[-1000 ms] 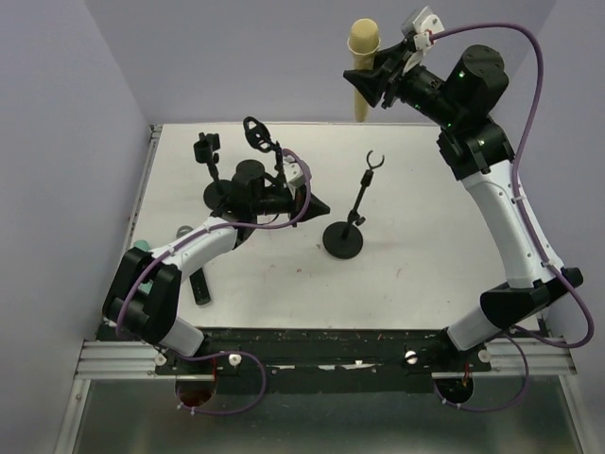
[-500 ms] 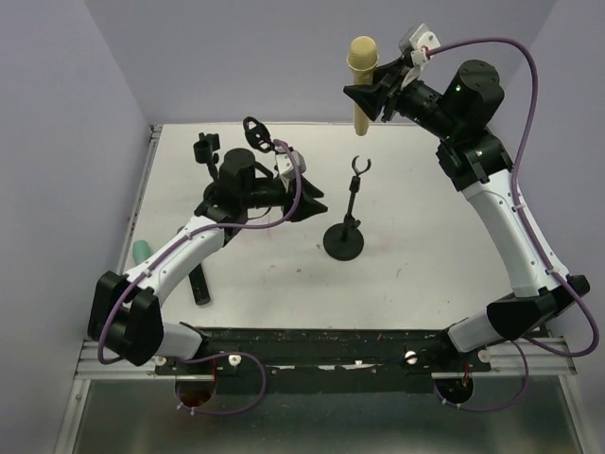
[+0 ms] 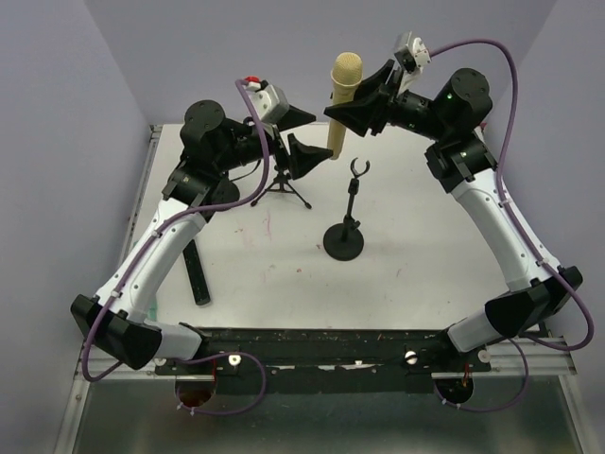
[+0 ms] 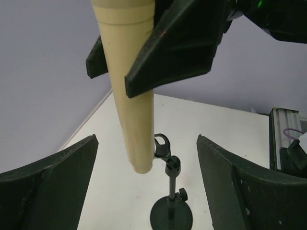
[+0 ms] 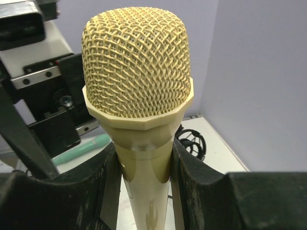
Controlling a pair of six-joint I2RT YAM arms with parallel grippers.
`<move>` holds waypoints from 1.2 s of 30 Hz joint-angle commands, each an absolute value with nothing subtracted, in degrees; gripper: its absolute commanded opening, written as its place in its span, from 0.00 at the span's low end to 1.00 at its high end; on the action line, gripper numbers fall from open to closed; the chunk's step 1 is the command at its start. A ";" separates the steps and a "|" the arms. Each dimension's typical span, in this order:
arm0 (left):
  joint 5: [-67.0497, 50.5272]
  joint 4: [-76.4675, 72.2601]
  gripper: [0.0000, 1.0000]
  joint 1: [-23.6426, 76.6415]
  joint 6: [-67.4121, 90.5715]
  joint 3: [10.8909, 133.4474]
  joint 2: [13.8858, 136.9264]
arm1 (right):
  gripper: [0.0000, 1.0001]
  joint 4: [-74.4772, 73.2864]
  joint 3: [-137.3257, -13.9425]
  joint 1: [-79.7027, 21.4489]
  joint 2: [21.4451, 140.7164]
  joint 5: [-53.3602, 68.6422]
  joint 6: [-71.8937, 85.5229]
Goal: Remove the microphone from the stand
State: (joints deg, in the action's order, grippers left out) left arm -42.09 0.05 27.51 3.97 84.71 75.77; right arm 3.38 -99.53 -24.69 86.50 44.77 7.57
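Next, my left gripper takes the microphone's lower body [image 3: 336, 142] and carries the microphone to the teal object, because my right gripper is holding the cream microphone [image 3: 346, 72] far away from that object.
The cream microphone [image 3: 346, 72] hangs upright in the air, well above the table, with my right gripper [image 3: 344, 107] shut on its body just below the mesh head [image 5: 136, 62]. The black round-based stand [image 3: 344, 238] sits mid-table, and its clip [image 3: 359, 168] is empty. In the left wrist view the microphone's body [image 4: 130, 100] ends a little below and left of the clip [image 4: 162, 146]. My left gripper [image 3: 306, 135] is raised just left of the microphone, jaws wide open, with nothing between the fingers [image 4: 48, 187].
A small black tripod [image 3: 284, 185] stands under my left arm. A black bar [image 3: 197, 274] lies at the table's left side. The right wrist view shows a teal object [image 5: 81, 146] lying on the table and a black shock mount [image 5: 192, 141] held up on the tripod.
My left gripper rose higher above the table, swung back toward the microphone and opened wide. The right gripper carried the microphone a little leftward.
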 commanded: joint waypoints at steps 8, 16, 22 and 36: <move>-49.21 -5.88 0.69 27.42 16.96 89.30 83.49 | 0.01 12.13 -95.46 -25.14 86.66 51.42 18.19; -54.84 -5.98 0.37 27.42 16.08 90.09 84.46 | 0.51 10.90 -93.51 -25.49 85.69 47.92 17.84; -55.63 -4.84 0.20 27.33 15.38 88.60 83.85 | 0.27 9.84 -95.62 -25.49 85.43 42.89 16.26; -54.05 -5.71 0.60 28.04 17.76 91.23 85.95 | 0.01 15.82 -94.31 -25.57 87.01 45.09 23.47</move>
